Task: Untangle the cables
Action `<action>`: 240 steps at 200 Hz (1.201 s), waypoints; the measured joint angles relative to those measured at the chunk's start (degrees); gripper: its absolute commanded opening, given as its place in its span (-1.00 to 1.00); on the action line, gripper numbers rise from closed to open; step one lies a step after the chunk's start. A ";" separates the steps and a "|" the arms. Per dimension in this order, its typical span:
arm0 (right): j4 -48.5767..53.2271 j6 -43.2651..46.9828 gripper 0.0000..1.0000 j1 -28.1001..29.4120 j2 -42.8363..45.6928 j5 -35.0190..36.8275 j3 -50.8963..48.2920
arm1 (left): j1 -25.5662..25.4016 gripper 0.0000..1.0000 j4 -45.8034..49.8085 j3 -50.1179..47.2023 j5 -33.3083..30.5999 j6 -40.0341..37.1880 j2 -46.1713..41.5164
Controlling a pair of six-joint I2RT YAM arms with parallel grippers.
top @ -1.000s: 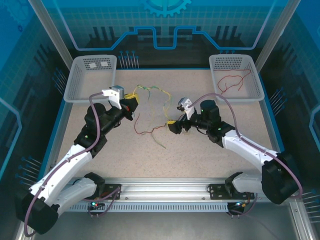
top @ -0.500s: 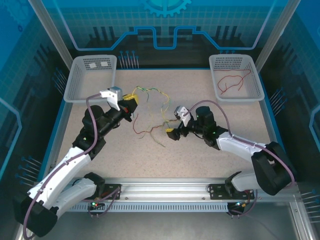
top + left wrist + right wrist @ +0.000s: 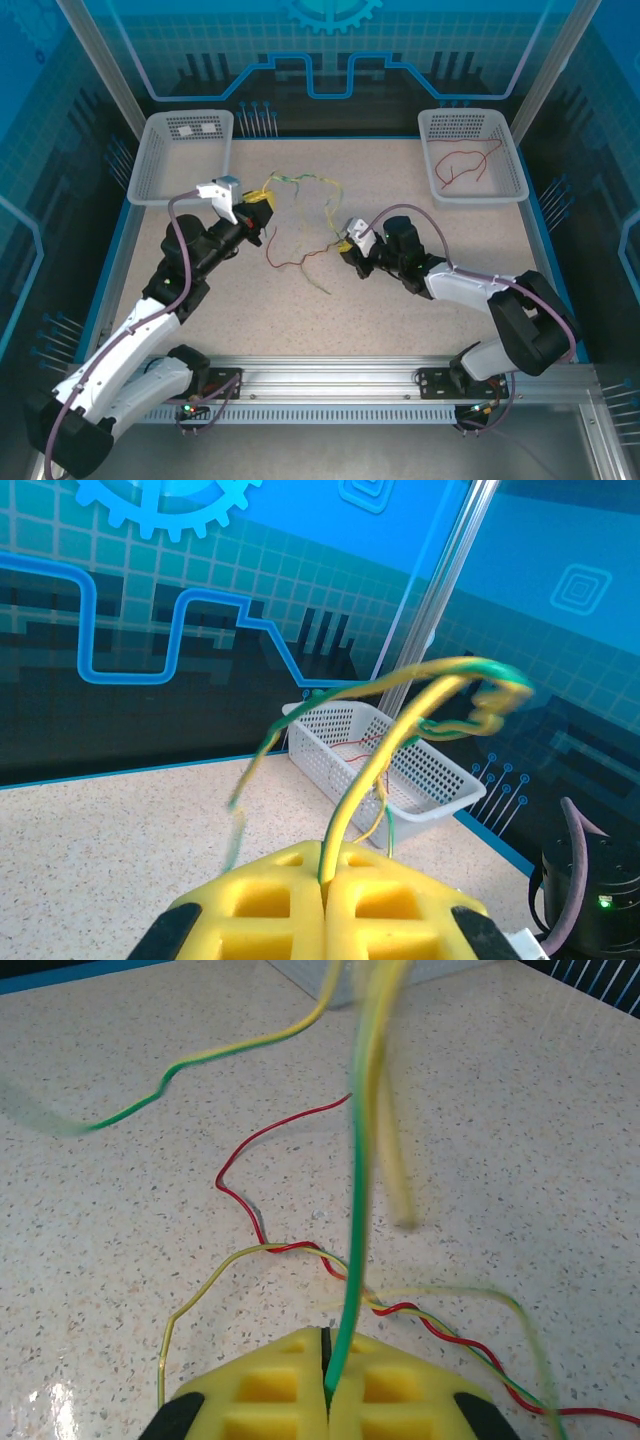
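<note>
I should move my left gripper toward the second white basket (image 3: 182, 160) while my right gripper pulls away, because the yellow-green cable arches slack and twisted (image 3: 298, 179) between my grippers.
A yellow-green cable (image 3: 303, 181) arches above the table between my two grippers. My left gripper (image 3: 259, 204) is shut on its left end; in the left wrist view the yellow pads (image 3: 270, 910) pinch the yellow-green cable (image 3: 402, 727). My right gripper (image 3: 347, 247) is shut on the other end, where the right wrist view shows the green cable (image 3: 355, 1210) rising from my closed right gripper (image 3: 325, 1375). A red cable (image 3: 290, 262) lies on the table below, twisted with a thin yellow-green wire (image 3: 200, 1298) and showing as a red cable (image 3: 245, 1210).
A white basket (image 3: 465, 113) at the back right holds another red cable (image 3: 462, 166). A second white basket (image 3: 150, 150) stands at the back left. In the left wrist view the right basket (image 3: 450, 790) lies ahead, beside the blue wall.
My right gripper has dropped with its cable end, its arm stretching lower. The left gripper has barely moved. The cable's arch has barely changed.
</note>
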State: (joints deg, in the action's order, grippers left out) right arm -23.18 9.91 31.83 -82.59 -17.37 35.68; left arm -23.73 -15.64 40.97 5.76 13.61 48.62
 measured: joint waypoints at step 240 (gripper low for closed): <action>32.83 -17.00 -1.00 -28.92 38.84 7.74 6.51 | 19.21 -1.00 -10.43 -12.90 5.46 0.83 4.52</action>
State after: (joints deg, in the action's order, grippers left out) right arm 9.65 -7.09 2.92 -43.75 -9.63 42.19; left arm -4.51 -26.06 28.08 11.22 14.44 53.15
